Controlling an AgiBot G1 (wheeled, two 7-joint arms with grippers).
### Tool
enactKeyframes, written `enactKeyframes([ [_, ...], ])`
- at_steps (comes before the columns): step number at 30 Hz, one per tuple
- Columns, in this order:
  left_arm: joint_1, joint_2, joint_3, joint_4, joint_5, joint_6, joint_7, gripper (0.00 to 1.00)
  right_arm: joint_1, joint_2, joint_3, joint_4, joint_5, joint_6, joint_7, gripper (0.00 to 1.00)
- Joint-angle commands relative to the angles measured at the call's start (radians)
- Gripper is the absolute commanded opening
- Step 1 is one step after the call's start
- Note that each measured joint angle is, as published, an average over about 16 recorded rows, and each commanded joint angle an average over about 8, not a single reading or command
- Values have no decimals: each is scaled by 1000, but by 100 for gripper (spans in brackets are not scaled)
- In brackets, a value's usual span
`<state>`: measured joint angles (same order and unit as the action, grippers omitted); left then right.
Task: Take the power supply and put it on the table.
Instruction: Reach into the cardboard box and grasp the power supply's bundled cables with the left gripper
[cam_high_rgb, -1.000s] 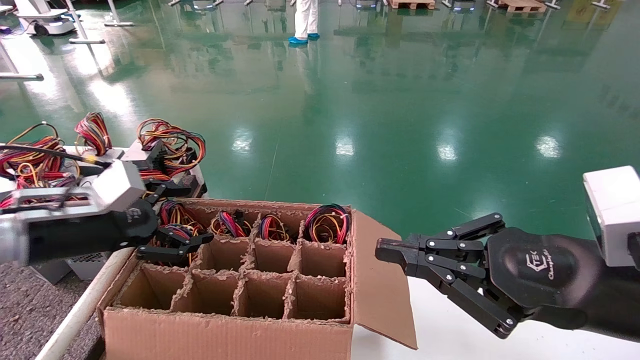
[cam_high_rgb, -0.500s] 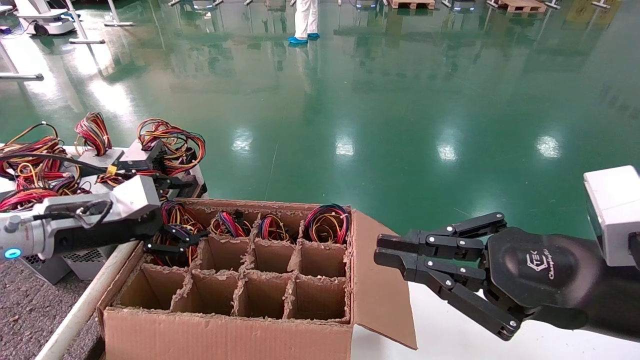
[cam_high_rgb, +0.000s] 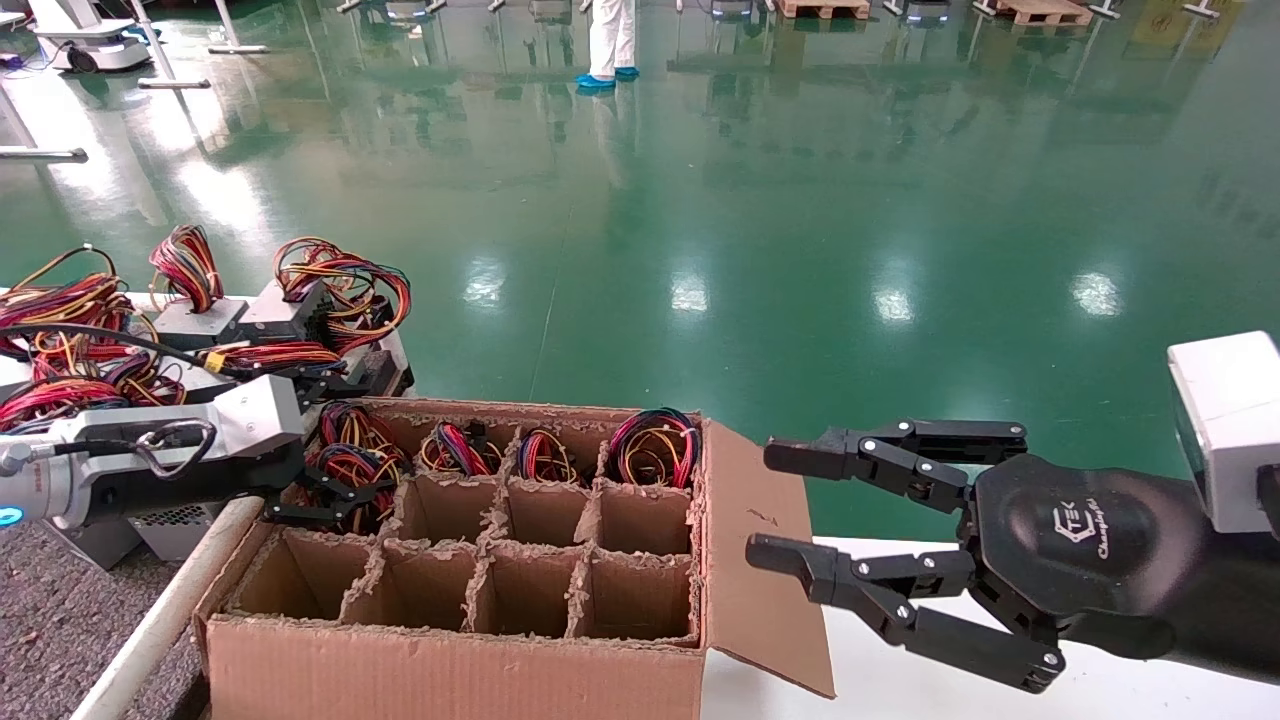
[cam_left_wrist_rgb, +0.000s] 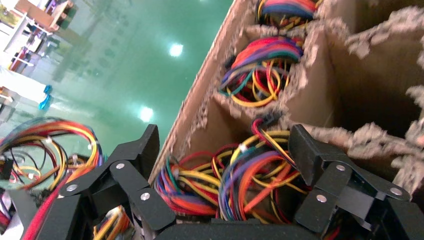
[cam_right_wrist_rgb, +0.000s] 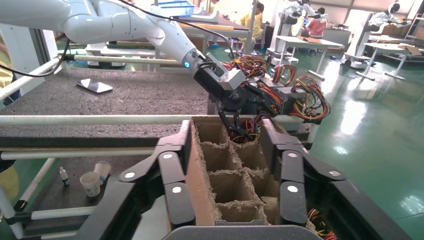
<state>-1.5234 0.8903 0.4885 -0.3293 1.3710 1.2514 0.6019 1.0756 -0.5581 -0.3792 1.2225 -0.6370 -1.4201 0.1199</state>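
This looped wire bundle (cam_high_rgb: 360, 466) will have a hidden metal body hanging from it when I lift it, because the other power supplies' wires (cam_high_rgb: 212, 298) go into metal bodies.
The power supply sits in the far-left compartment of the middle row of the divided cardboard box (cam_high_rgb: 450, 670). Only its looped red, yellow, blue and black wires (cam_high_rgb: 350, 455) (cam_left_wrist_rgb: 240, 182) show; the metal body is hidden. My left gripper (cam_high_rgb: 335, 490) (cam_left_wrist_rgb: 225, 150) is open, low over that compartment, with one finger on each side of the wire bundle. My right gripper (cam_high_rgb: 775, 503) (cam_right_wrist_rgb: 225, 131) is open beside the box's right flap and holds nothing. The grey speckled table (cam_high_rgb: 60, 620) (cam_right_wrist_rgb: 125, 92) lies to the left of the box.
Other power supplies with wire loops (cam_high_rgb: 300, 300) crowd the table's far end. More wire bundles (cam_high_rgb: 655, 445) fill the box's back row. A pale rail (cam_high_rgb: 160, 610) runs along the box's left side. The box stands on a white tabletop (cam_high_rgb: 900, 670). Small cups (cam_right_wrist_rgb: 92, 182) stand lower down.
My left gripper has dropped lower and now straddles the wire bundle in the box. My right gripper has gone from shut to wide open beside the flap.
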Motion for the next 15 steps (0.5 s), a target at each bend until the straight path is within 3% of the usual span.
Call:
enactKeyframes([
  [1,-9,5,2,27,5,-4,17,0,0,0,0,0,0,0,0,100],
  [15,-47,9,23,138,38,14,77,0,0,0,0,0,0,0,0,100],
])
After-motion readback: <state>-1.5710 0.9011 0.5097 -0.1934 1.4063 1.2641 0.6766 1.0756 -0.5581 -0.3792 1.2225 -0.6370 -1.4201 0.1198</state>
